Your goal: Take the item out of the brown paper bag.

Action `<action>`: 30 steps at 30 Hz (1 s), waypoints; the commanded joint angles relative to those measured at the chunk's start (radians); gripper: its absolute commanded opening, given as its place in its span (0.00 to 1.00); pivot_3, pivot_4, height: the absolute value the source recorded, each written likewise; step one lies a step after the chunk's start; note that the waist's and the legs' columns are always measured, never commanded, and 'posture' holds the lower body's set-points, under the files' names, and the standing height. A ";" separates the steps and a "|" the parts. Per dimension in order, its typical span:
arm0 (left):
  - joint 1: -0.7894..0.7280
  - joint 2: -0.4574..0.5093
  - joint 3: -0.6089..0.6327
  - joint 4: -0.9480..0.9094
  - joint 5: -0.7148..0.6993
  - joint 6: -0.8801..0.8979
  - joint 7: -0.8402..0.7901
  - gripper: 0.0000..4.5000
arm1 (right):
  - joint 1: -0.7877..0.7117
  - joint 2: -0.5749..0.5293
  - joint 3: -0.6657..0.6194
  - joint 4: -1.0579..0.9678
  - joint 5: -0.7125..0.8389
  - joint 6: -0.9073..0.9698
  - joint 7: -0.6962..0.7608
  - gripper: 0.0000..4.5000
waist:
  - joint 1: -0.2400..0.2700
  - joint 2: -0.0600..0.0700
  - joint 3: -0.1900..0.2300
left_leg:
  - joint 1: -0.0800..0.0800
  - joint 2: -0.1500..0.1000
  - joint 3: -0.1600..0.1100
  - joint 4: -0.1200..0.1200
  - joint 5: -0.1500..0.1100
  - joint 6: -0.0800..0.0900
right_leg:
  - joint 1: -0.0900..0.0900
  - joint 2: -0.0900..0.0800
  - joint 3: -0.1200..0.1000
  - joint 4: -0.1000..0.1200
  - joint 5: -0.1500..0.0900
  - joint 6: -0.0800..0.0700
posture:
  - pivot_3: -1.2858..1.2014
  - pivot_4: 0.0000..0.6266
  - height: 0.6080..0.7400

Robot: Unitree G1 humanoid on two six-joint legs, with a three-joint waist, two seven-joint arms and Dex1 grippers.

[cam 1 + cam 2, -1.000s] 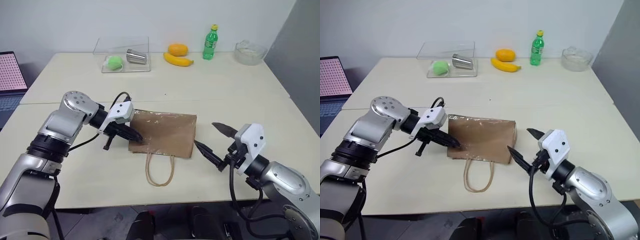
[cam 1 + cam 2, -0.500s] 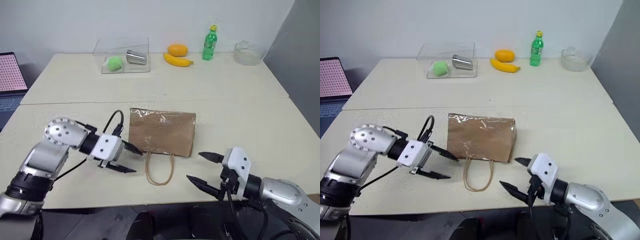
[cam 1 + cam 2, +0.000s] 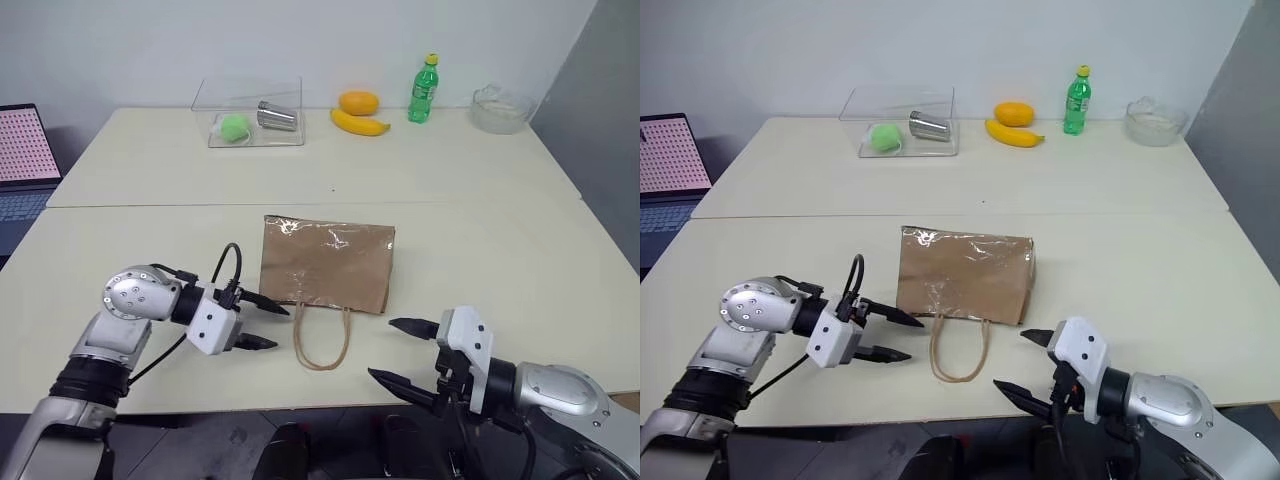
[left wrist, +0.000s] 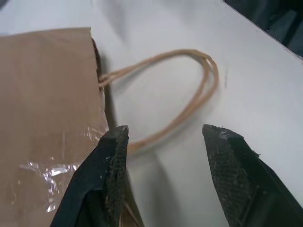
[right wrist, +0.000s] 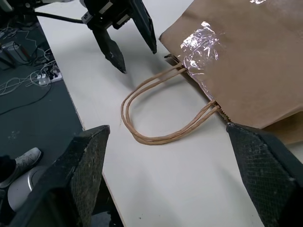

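My gripper will make the brown paper bag [image 3: 328, 262] slide a little and stay flat when it pulls the tan loop handles [image 3: 323, 366], because the handles run into the bag's flat opening.
The brown paper bag [image 3: 328, 265] lies flat on the table, its taped side up and its mouth toward me. Its tan loop handles [image 3: 322, 340] rest on the tabletop. The item is hidden from view. My left gripper [image 3: 272, 326] hovers open just left of the handles, pointing right at the bag's near-left corner and touching nothing. In the left wrist view its fingers [image 4: 112, 161] frame the handles [image 4: 189, 90] beside the bag [image 4: 47, 94]. My right gripper [image 3: 385, 348] is open and empty near the front edge, to the right of the handles [image 5: 161, 118].
Along the far edge stand a clear box [image 3: 250, 110] with a green ball and a metal cup, an orange fruit [image 3: 358, 101], a banana [image 3: 357, 121], a green soda bottle [image 3: 422, 88] and a glass bowl [image 3: 498, 107]. A laptop [image 3: 25, 150] sits far left.
My left gripper came off the bag's near-left corner, opened, rolled and drew back toward the front edge. My right gripper sank and drew back, staying open. The bag lies still.
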 commanded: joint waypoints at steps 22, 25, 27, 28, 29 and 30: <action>-0.019 -0.080 -0.093 0.053 -0.011 -0.131 0.079 0.58 | -0.020 -0.076 -0.031 -0.125 0.122 -0.002 -0.097 0.93 | 0.000 0.000 0.000 | 0.007 0.000 0.000 -0.001 -0.001 0.001 | 0.007 0.000 0.000 -0.001 0.000 0.000 | 0.52 0.24 1.00; -0.020 -0.078 -0.091 0.028 -0.041 -0.095 0.072 0.58 | -0.016 -0.085 -0.033 -0.125 0.128 -0.007 -0.103 0.93 | 0.000 0.000 0.000 | 0.007 0.000 0.000 -0.001 -0.001 0.001 | 0.007 0.000 0.000 -0.001 0.000 0.000 | 0.52 0.24 1.00; -0.021 -0.078 -0.090 0.005 -0.061 -0.065 0.068 0.58 | -0.015 -0.090 -0.033 -0.125 0.133 -0.010 -0.108 0.93 | 0.000 0.000 0.000 | 0.007 0.000 0.000 -0.001 -0.001 0.001 | 0.007 0.000 0.000 -0.001 0.000 0.000 | 0.52 0.24 1.00; -0.019 -0.076 -0.091 -0.007 -0.072 -0.051 0.062 0.54 | -0.014 -0.092 -0.032 -0.125 0.135 -0.011 -0.110 0.93 | 0.000 0.000 0.000 | 0.007 0.000 0.000 -0.001 -0.001 0.001 | 0.007 0.000 0.000 -0.001 0.000 0.000 | 0.52 0.24 1.00; -0.015 -0.070 -0.091 -0.021 -0.085 -0.035 0.052 0.49 | -0.012 -0.095 -0.031 -0.125 0.136 -0.013 -0.111 0.93 | 0.000 0.000 0.000 | 0.007 0.000 0.000 -0.001 -0.001 0.001 | 0.007 0.000 0.000 -0.001 0.000 0.000 | 0.52 0.24 1.00; -0.011 -0.058 -0.094 -0.033 -0.096 -0.022 0.034 0.45 | -0.009 -0.098 -0.030 -0.125 0.138 -0.015 -0.110 0.93 | 0.000 0.000 0.000 | 0.007 0.000 0.000 -0.001 -0.001 0.001 | 0.007 0.000 0.000 -0.001 0.000 0.000 | 0.52 0.24 1.00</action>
